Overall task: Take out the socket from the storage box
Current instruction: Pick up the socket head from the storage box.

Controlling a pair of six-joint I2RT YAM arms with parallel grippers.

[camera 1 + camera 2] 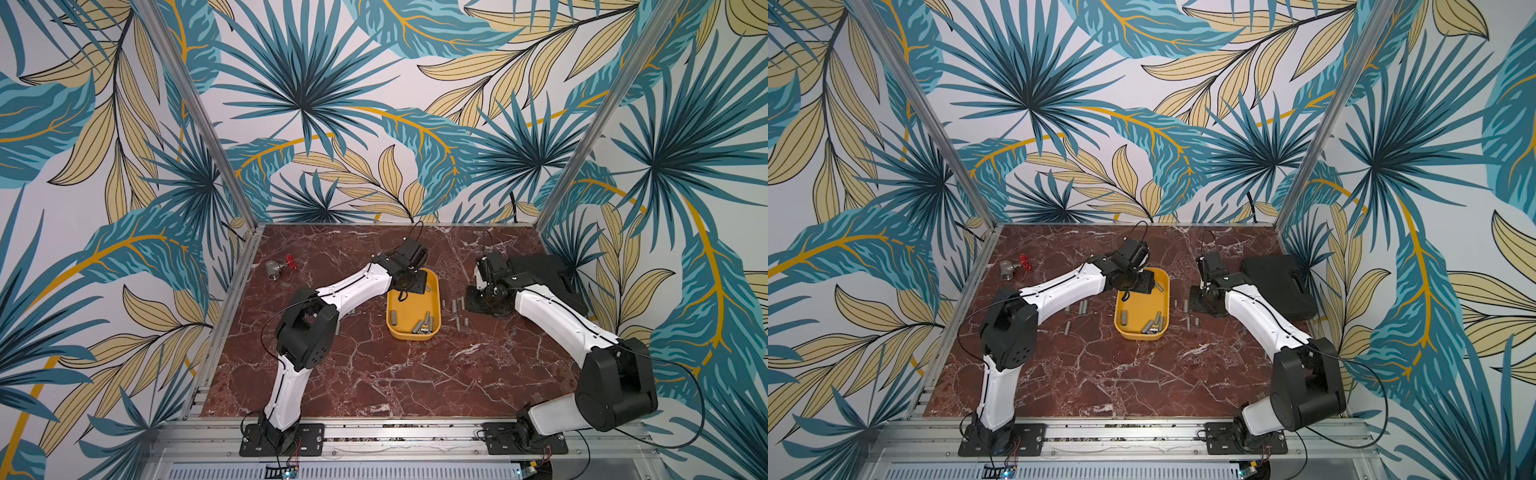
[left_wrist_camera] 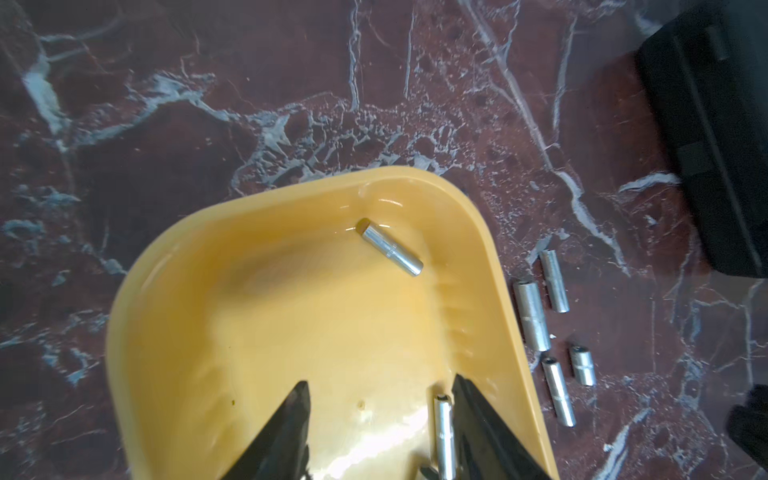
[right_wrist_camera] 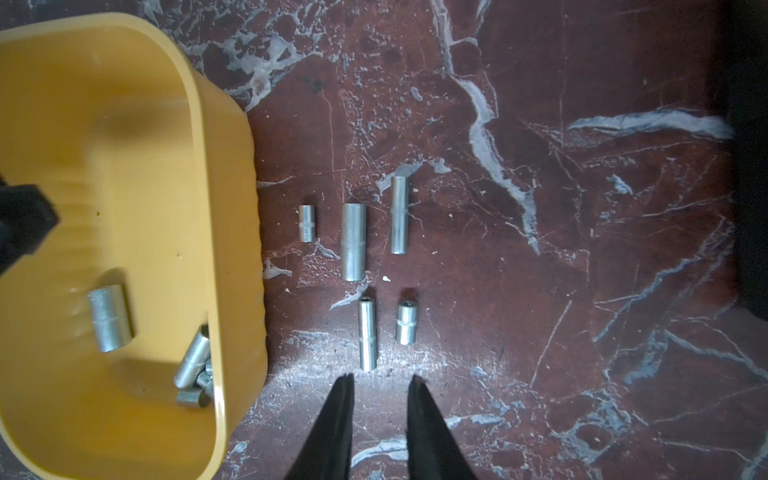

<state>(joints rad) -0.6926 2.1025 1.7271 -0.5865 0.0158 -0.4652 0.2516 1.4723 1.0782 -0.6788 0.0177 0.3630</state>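
The slim round socket (image 2: 392,249) rests at a slant in the box's far corner (image 2: 417,209), so it will swivel into line between the robot's fingers when the robot closes them on it.
The yellow storage box (image 1: 409,309) (image 1: 1140,316) lies mid-table. My left gripper (image 2: 381,380) (image 1: 411,284) reaches down into its far end, jaws part open over the box floor (image 2: 291,311). A slim silver socket (image 2: 444,432) lies on the box floor below the fingers, not clamped. Another socket (image 2: 391,249) rests near the box's far corner, and several more are heaped at its near end (image 1: 424,326) (image 3: 110,318). My right gripper (image 3: 381,377) (image 1: 484,305) hangs over bare marble right of the box, jaws a little apart and empty.
Several sockets (image 3: 353,241) (image 1: 457,313) lie in rows on the marble between the box and my right gripper, and more (image 1: 1083,307) lie left of the box. A black hard case (image 1: 548,278) sits at the right. A metal valve (image 1: 276,268) with a red handle sits far left.
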